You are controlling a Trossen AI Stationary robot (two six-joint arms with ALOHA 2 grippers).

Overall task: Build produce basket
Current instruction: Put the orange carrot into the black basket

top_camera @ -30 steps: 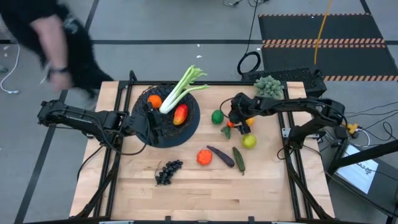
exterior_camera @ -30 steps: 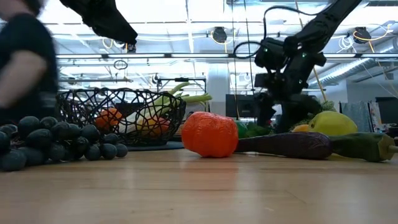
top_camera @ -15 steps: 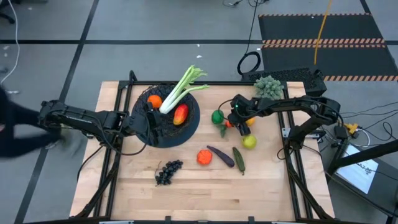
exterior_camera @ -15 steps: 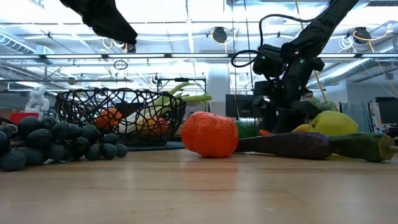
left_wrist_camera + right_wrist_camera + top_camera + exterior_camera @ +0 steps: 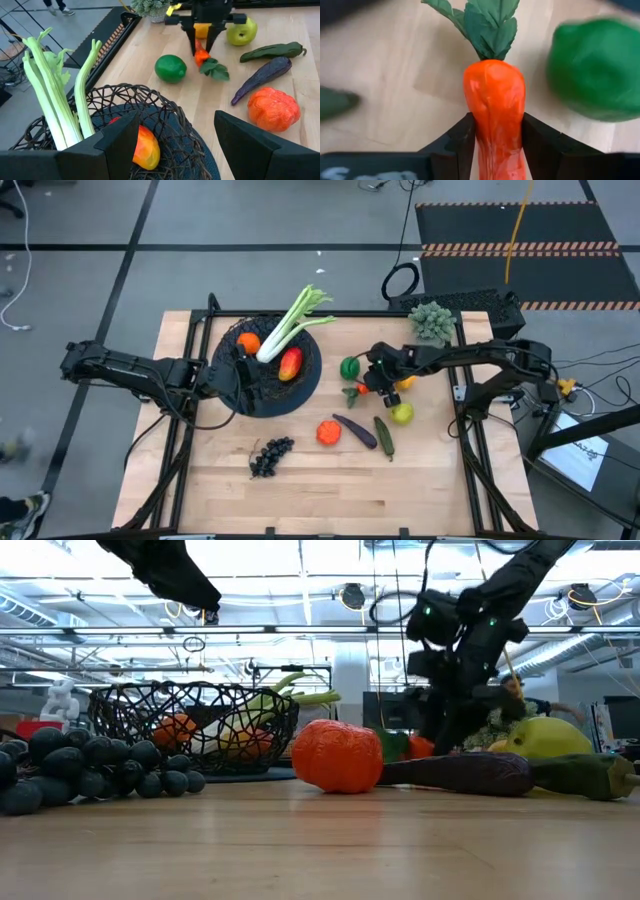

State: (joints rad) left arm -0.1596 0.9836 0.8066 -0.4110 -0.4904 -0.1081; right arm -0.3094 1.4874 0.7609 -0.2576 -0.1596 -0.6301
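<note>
I should take the carrot's orange body (image 5: 201, 55) midway with my left gripper and carry it over, because my right gripper is holding the carrot away from the black wire basket (image 5: 268, 380).
The black wire basket (image 5: 268, 370) at the table's left holds a pale-green leafy stalk (image 5: 290, 325), an orange (image 5: 248, 341) and a red-yellow mango (image 5: 290, 363). My left gripper (image 5: 243, 376) hovers open over the basket. My right gripper (image 5: 371, 384) is shut on the carrot (image 5: 201, 56), just right of the round green fruit (image 5: 349, 367). On the table lie a bumpy orange fruit (image 5: 328, 431), the eggplant (image 5: 355, 430), the cucumber (image 5: 384, 436), a yellow-green apple (image 5: 401, 411) and the grapes (image 5: 270, 456). My right gripper pinches the carrot's orange body (image 5: 495, 115) between its two fingers (image 5: 462, 142), one on each side. The fingers come from above, pointing down, and lie along the carrot. Its thick end and green leaves (image 5: 215, 70) stick out beyond the fingertips, close to the table top.
A grey-green frilly clump (image 5: 432, 318) sits at the far right corner. An orange fruit (image 5: 202, 30) lies behind my right gripper. Bare wood stretches along the near edge, in front of the grapes and cucumber.
My right gripper has moved a little toward the table's near-left, beside the green fruit, and has risen slightly. The carrot has shifted left with it, leaves leading. A person at the far left has walked mostly out of view.
</note>
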